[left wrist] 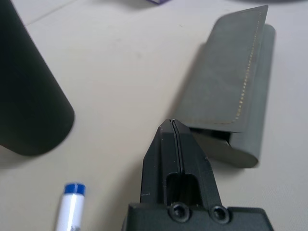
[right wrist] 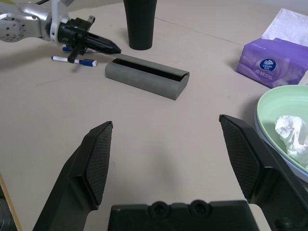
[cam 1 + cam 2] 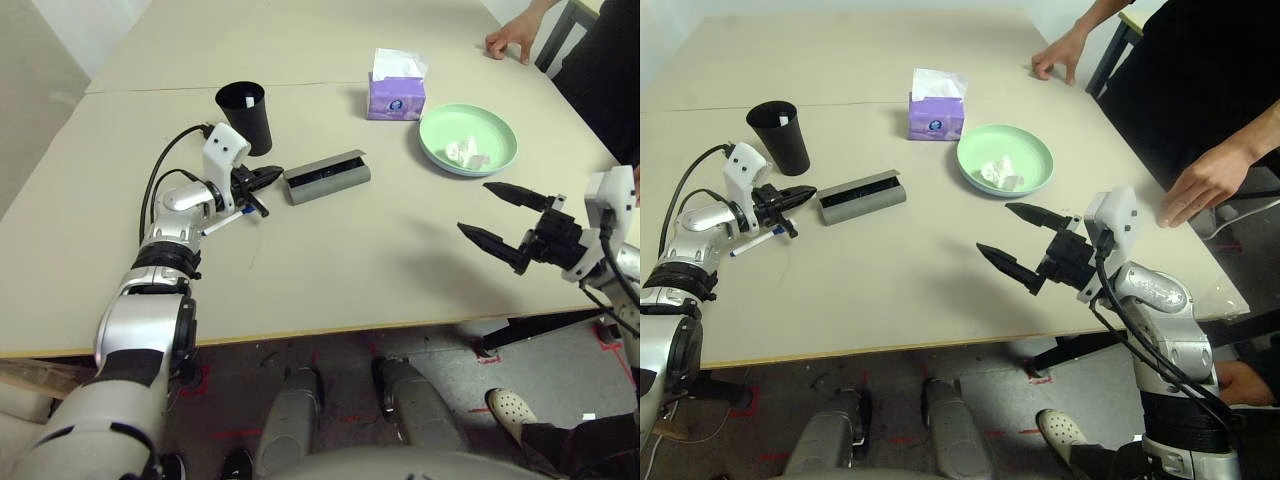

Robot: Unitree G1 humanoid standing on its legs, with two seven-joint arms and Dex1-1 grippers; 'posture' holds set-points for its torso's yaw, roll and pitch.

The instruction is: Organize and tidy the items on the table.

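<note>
My left gripper has a gap (image 3: 328, 172) to close where the grey glasses case's lid is open along its front edge, so next I move the gripper back behind the lid (image 3: 298, 164) and push the lid all the way shut.
On the table (image 3: 330, 270), my left gripper (image 3: 275, 174) is shut on nothing, its tips just short of the near end of the grey glasses case (image 3: 326, 177), whose lid stands slightly ajar. A white blue-capped marker (image 3: 222, 224) lies under that wrist. The tall black cup (image 3: 245, 115) stands just behind, something white showing inside it. The green plate (image 3: 468, 139) holds crumpled white tissue (image 3: 466, 152); a pale blue rim shows beneath it. My right gripper (image 3: 490, 212) hangs open and holds nothing, over the front right of the table, in front of the plate.
A purple tissue box (image 3: 396, 90) stands between cup and plate. A person stands at the far right; one hand (image 3: 510, 40) rests on the right edge toward its far end, another hand (image 3: 1210, 185) on the same edge beside my right arm. Bare tabletop lies between the grippers.
</note>
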